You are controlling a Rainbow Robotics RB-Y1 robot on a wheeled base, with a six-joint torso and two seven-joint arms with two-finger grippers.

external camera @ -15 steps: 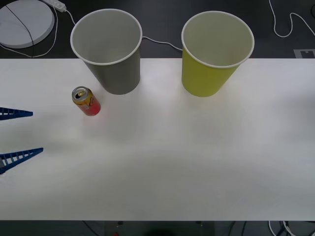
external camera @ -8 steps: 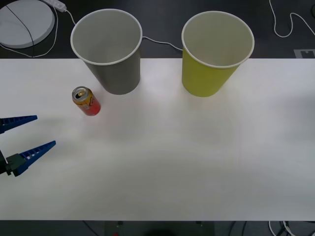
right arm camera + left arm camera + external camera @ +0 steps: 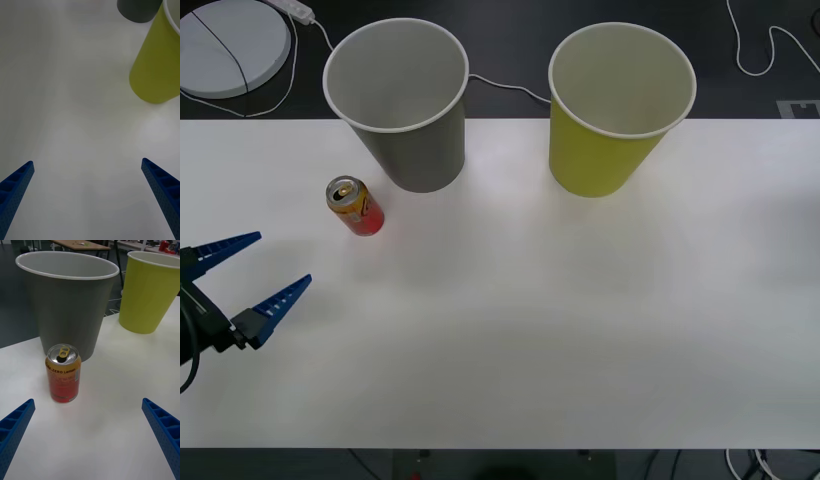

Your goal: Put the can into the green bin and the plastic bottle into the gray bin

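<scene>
The can's opening (image 3: 61,359) is already open below the yellow tab, so the robot should expect the can to be empty and to stay drip-free when it is carried tilted.
The can (image 3: 355,206), red and orange-gold with a silver top, stands upright on the white table (image 3: 530,330) just in front of the gray bin (image 3: 402,104), a little to the left. The green bin (image 3: 615,106) stands to the right of the gray one. My left gripper (image 3: 268,270) is open at the table's left edge, nearer to me than the can and apart from it. In the left wrist view the can (image 3: 63,373) stands ahead of the open left gripper (image 3: 90,427), before the gray bin (image 3: 67,302) and green bin (image 3: 150,290). The right gripper (image 3: 88,187) is open over bare table near the green bin (image 3: 155,67). The plastic bottle is out of view.
A white round disc (image 3: 225,45) and white cables (image 3: 770,50) lie on the dark floor beyond the table's far edge. The table's middle and right side are bare white surface.
My left gripper has moved further into view from the left edge, rightward and toward the can, staying open. The can and both bins have not moved.
</scene>
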